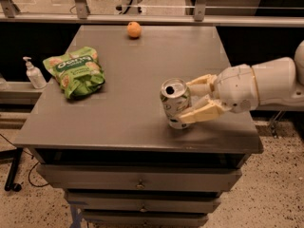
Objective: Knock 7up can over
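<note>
Next, my gripper turns at the wrist and lays the 7up can (174, 97) on its side before opening, because the can is almost upright in my closed fingers.
The 7up can (174, 103), silver with an open top, is near the front right of the grey table (118, 113), leaning slightly. My gripper (186, 102) reaches in from the right, with its cream fingers on both sides of the can. The near finger (199, 113) lies across the can's lower front. The far finger (203, 83) sits behind its upper right. The fingers are closed on the can.
A green snack bag (76, 70) lies at the table's left. An orange (134, 30) sits at the far edge. A sanitiser bottle (33, 73) stands on a ledge left of the table. Drawers are below the tabletop, and a railing runs behind.
</note>
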### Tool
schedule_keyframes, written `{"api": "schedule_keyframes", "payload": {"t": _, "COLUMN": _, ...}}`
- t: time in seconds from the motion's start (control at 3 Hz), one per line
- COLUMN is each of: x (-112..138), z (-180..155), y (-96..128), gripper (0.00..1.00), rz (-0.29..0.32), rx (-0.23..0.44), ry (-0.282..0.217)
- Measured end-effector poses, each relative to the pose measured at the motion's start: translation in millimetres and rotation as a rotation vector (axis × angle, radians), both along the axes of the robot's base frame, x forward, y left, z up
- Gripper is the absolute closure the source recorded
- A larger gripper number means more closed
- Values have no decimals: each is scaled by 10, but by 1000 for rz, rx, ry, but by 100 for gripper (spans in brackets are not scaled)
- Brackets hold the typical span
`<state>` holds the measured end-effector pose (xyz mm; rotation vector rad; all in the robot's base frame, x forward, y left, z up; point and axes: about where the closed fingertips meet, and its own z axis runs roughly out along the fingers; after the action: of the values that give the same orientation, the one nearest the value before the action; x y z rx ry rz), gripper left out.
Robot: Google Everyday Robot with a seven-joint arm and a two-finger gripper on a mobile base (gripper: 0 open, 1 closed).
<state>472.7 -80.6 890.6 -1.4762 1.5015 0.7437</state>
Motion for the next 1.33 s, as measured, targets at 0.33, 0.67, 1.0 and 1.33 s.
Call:
{"api": "schedule_keyframes", "payload": {"t": 0.33, "x": 209, "z": 193, "y": -180, "gripper": 100, "rz": 28, "rx": -211, "ry": -82}}
{"api": "schedule_keyframes", "payload": {"t": 0.67, "x": 308, "z": 287, "y": -127, "gripper": 100, "rz": 87, "rx": -444, "ry": -178}}
{"api": "schedule_keyframes", "payload": {"t": 1.0, "x": 299, "z": 192, "y": -5, "gripper": 100, "rz": 160, "rx": -656, "ry": -254}}
{"api": "schedule_keyframes", "payload": {"t": 1.33, "x": 238, "z": -81, "y": 4, "gripper": 100, "rz": 246, "rx": -878, "ry": -312}}
